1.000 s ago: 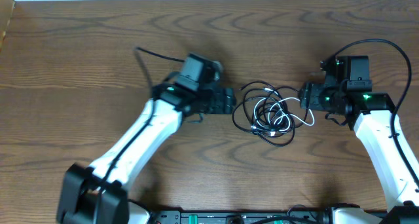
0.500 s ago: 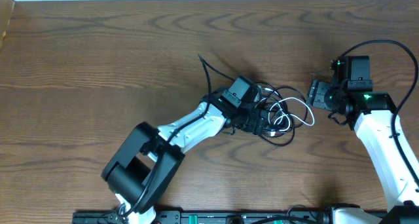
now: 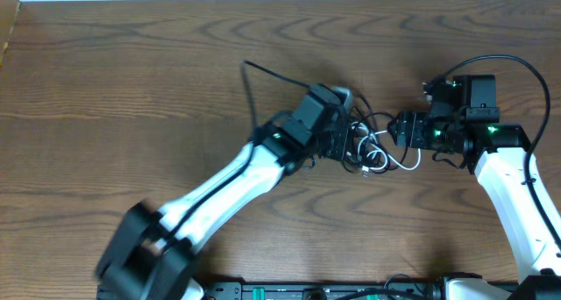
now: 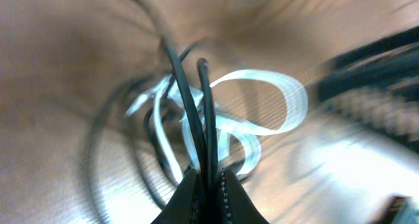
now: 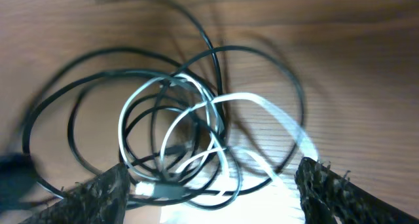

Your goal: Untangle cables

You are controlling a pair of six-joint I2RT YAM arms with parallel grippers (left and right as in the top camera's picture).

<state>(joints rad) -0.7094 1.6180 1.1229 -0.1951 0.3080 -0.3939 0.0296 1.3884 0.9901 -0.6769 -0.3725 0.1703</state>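
The black cords in the robot's left gripper run loose into the tangle (image 3: 375,151), so next the right gripper grabs a black loop (image 5: 298,103) while the left gripper pulls away.
The cables (image 3: 372,151) lie in one tangle of thin black loops and a white cord (image 3: 406,166) at the table's middle. My left gripper (image 3: 348,146) sits on the tangle's left side. In the left wrist view it (image 4: 208,179) is shut on two black cords (image 4: 196,119), with blurred white loops (image 4: 262,99) behind them. My right gripper (image 3: 396,130) stands open at the tangle's right edge. In the right wrist view its (image 5: 213,194) fingers (image 5: 98,191) straddle the black loops (image 5: 216,67) and white cord (image 5: 275,116), touching none that I can see.
A thicker black wire (image 3: 252,85) rises from the left arm over the table behind it. Another arm wire (image 3: 517,65) arcs above the right arm. The wooden table (image 3: 105,89) runs to a white edge at the back.
My left gripper swung right from beside the tangle onto it and shut on black cords. The tangle has bunched tighter. My right gripper drew back, then came left to the tangle's edge.
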